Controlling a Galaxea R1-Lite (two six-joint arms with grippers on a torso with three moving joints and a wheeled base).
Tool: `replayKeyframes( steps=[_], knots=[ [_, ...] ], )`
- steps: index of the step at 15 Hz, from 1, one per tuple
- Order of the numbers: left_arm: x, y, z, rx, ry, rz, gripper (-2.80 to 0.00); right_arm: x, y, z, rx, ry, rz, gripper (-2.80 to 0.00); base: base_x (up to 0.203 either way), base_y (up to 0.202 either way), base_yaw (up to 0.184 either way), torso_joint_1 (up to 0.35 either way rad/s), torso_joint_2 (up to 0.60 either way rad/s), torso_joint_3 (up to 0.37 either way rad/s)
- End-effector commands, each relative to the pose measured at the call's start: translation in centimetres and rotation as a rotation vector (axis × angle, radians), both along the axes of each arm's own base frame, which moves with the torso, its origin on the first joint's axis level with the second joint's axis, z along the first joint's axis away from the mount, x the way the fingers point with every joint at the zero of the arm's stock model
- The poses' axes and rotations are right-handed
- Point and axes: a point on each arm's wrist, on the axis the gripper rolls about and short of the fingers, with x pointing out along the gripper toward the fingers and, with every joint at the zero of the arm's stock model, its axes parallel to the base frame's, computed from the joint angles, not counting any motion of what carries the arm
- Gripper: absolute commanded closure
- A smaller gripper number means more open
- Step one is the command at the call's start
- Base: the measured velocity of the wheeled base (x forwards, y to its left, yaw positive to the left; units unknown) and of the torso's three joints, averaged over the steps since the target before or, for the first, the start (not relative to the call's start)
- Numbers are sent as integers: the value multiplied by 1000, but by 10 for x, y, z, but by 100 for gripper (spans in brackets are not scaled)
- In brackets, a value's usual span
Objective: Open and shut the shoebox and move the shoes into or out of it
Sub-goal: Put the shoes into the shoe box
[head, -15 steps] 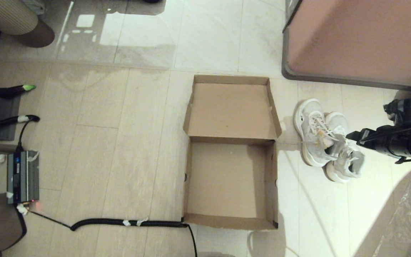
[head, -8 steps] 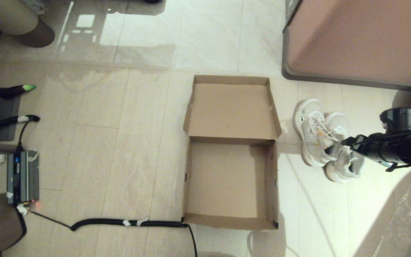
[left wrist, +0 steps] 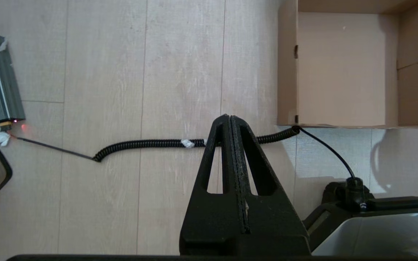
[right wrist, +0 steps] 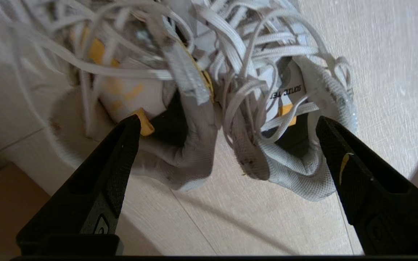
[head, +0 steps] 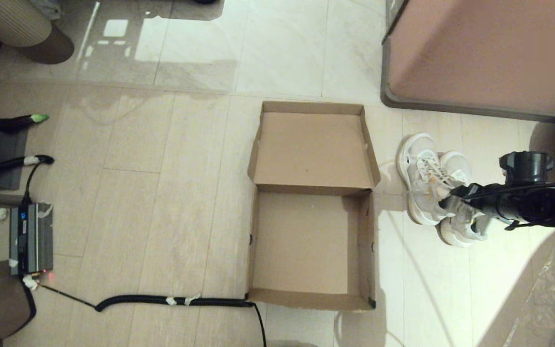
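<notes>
I should center again, lower a finger into each shoe and squeeze the inner collars (right wrist: 218,118) together, because a finger of my right gripper touches a shoe's outer collar (right wrist: 339,98).
The brown cardboard shoebox (head: 306,241) sits open and empty in the middle of the floor, its lid (head: 312,149) folded flat away from me. The white lace-up shoes (head: 427,185) stand side by side on the floor just right of the box. My right gripper (head: 451,201) reaches in from the right over their heels. In the right wrist view it (right wrist: 228,119) is open, with its left finger over the left shoe's opening and its right finger at the right shoe's outer edge. My left gripper (left wrist: 229,117) is shut, empty, above the floor near the box's near left corner (left wrist: 289,119).
A large pinkish-brown block with a grey rim (head: 489,53) stands at the far right behind the shoes. A coiled black cable (head: 171,301) runs along the floor from a grey device (head: 31,238) at left to the box's near corner. Crinkled plastic (head: 554,299) lies at the near right.
My right arm has moved left and lower, bringing its open gripper from beside the shoes to over their heels. The box and shoes have not moved.
</notes>
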Motion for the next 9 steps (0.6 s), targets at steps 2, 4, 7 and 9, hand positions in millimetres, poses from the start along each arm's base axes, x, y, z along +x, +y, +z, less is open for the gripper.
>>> replayKeyframes(
  steps=[2,4,7,9],
  knots=[
    [0,0,0,1,3,0,0,1,-19,-18,38,26,-67,-280,0,0,0,0,0,0],
    [0,0,0,1,5,0,0,5,-22,-23,37,20,-65,-280,0,0,0,0,0,0],
    [0,0,1,1,4,0,0,13,-20,-28,11,-33,-49,-280,0,0,0,0,0,0],
    [0,0,0,7,8,-2,0,14,-16,-32,-12,-20,-32,-280,0,0,0,0,0,0]
  ],
)
